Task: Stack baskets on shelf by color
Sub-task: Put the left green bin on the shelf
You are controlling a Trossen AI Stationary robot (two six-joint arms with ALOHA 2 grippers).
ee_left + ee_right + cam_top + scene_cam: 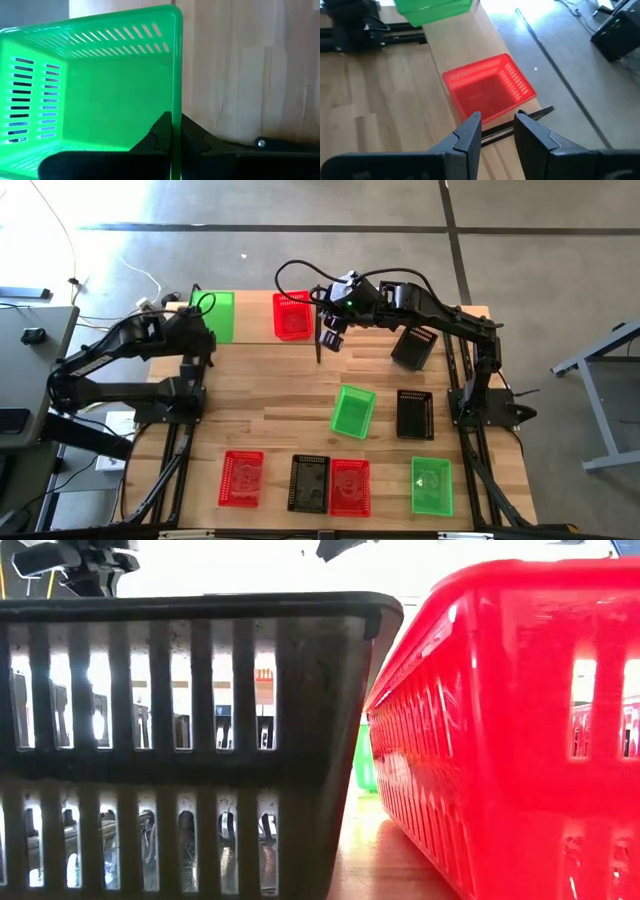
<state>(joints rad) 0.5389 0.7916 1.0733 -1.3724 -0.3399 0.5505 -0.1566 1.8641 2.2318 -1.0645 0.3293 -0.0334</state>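
Observation:
The green basket (222,310) is hanging upright over the shelf's loose end, clear of the red basket. My left gripper goes on lowering the green basket until it rests there.
A green basket (217,315) is at the far left of the shelf (254,320), with my left gripper (205,330) shut on it. A red basket (292,315) stands on the shelf's middle (470,40). My right gripper (330,335) hovers open just near and right of that red basket (490,92), with nothing between its fingers. A black basket (415,345) lies askew at the far right. Several more baskets rest on the table: green (352,410), black (415,413), red (241,477), black (308,482), red (350,486), green (431,485). My left gripper pinches one side wall of the green basket at its rim (175,107), one finger inside the basket and one outside. The fingers come slanting down from above and lie in line with the wall. Whether the basket's bottom rests on the shelf I cannot tell.
The low view is filled by a black basket (190,740) and a red basket (520,720) at the table's near edge. Bare wood lies mid-table between the shelf and the near row. A black bar runs across the shelf, just right of its red basket.

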